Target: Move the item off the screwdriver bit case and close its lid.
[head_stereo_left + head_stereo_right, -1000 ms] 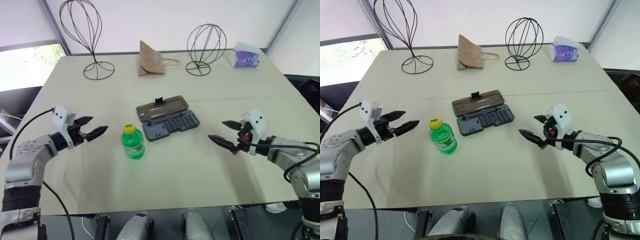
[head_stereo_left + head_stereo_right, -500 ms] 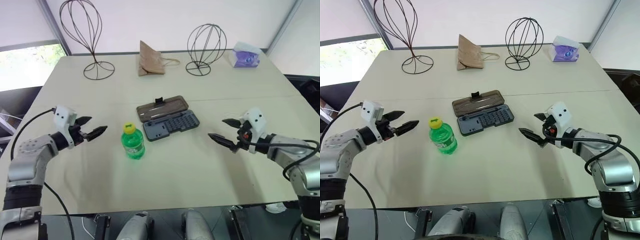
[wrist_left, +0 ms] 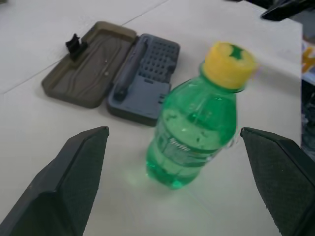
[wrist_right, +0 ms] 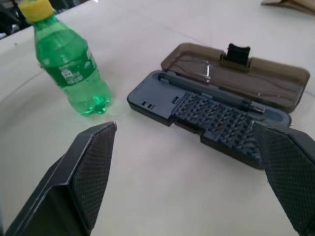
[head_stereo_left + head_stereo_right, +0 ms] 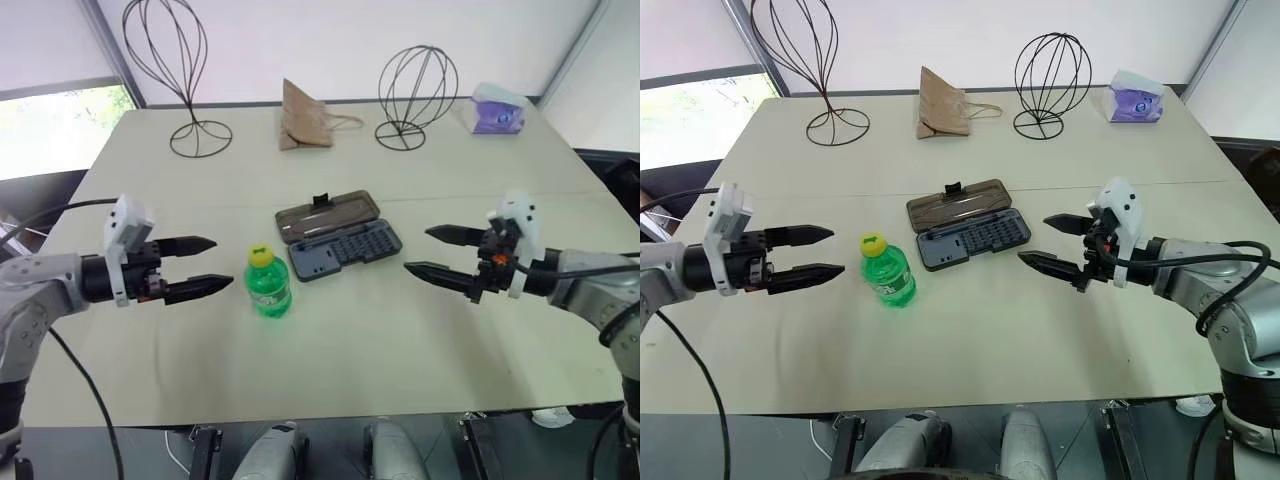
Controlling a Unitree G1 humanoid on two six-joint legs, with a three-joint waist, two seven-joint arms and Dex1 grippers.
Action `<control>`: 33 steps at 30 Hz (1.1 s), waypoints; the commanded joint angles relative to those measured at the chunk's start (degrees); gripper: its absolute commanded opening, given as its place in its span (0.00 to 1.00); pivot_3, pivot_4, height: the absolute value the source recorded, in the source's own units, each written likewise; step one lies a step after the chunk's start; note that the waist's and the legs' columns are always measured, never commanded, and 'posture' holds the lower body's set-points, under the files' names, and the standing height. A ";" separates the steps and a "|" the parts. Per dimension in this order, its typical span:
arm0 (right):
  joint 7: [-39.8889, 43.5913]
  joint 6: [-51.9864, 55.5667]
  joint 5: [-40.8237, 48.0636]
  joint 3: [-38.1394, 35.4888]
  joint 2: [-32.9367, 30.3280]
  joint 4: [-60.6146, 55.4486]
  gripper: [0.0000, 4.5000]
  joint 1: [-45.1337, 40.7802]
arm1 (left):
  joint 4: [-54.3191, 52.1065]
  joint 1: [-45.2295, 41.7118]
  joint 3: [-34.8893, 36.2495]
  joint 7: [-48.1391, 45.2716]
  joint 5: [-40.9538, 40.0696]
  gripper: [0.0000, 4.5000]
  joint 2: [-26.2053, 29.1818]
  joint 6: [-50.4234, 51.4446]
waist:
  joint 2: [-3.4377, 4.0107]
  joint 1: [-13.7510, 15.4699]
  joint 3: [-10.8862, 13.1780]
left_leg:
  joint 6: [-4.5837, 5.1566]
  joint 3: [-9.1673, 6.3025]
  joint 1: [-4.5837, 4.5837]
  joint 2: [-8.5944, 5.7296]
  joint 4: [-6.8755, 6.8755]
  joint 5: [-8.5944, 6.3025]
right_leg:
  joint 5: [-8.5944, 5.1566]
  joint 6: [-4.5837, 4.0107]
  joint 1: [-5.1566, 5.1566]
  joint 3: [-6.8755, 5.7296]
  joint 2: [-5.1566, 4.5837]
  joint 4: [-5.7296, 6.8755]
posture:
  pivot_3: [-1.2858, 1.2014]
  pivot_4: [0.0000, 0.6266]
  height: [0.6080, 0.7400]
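Note:
The green bottle [image 5: 269, 290] is standing upright in line with the open fingers of my left gripper, so I should keep moving toward the bottle's neck [image 5: 263, 267] until they surround it.
A small green bottle [image 5: 267, 287] with a yellow cap stands upright on the table, just left of the screwdriver bit case [image 5: 345, 250] and apart from it. The case lies open at the table's middle, its grey slotted tray toward me and the smoky-brown lid [image 5: 327, 215] flat behind it, black latch at the far edge. Hovering left of the bottle and pointing at it is my left gripper [image 5: 208, 267], open and empty. To the right of the case my right gripper [image 5: 428, 251] is open too, empty, aimed at the case. The left wrist view frames the bottle [image 3: 197, 132] between the fingers.
Along the table's far edge stand two black wire head forms [image 5: 165, 60] [image 5: 416, 90], a brown paper bag [image 5: 302, 118] between them, and a purple tissue pack [image 5: 497, 110] at the far right. A seam crosses the tabletop [image 5: 340, 360] behind the case.
Both arms have risen and swung inward. The left gripper now points level at the bottle, closer to it; the right gripper has moved left toward the case. Bottle and case have not moved.

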 commanded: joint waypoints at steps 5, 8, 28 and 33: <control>-1.68 -2.11 -1.57 1.00 1.37 -0.93 1.00 -0.14 | -1.52 -5.57 -4.50 2.45 -1.77 0.99 -4.38 0.16 | -0.01 0.18 0.02 | 0.00 0.02 0.00 -0.01 0.02 0.00 | 0.00 0.00 0.01 0.00 0.00 0.00 | 0.52 0.24 1.00; -2.19 -2.31 -1.83 1.06 1.62 -1.05 1.00 0.05 | -0.83 -6.76 -6.55 2.35 -0.92 0.99 -5.97 -0.60 | -0.01 0.17 0.02 | 0.00 0.02 0.00 0.00 0.01 0.00 | 0.00 0.00 0.00 0.00 0.00 0.00 | 0.52 0.24 1.00; -5.58 -3.40 -2.07 0.82 2.48 -1.26 1.00 0.95 | 2.31 -8.83 -9.83 4.45 3.46 0.27 -11.69 -5.85 | -0.03 0.22 0.04 | 0.00 0.04 0.01 -0.01 0.02 0.00 | 0.00 0.00 0.01 0.00 0.00 0.00 | 0.52 0.24 1.00; -5.74 -3.78 -2.46 1.21 2.67 -0.80 1.00 0.77 | 6.10 -11.76 -5.43 7.60 4.44 0.27 -10.36 -6.29 | -0.05 0.23 0.05 | 0.00 0.04 0.00 0.00 0.03 0.01 | 0.00 0.00 0.01 0.00 0.00 0.01 | 0.52 0.24 1.00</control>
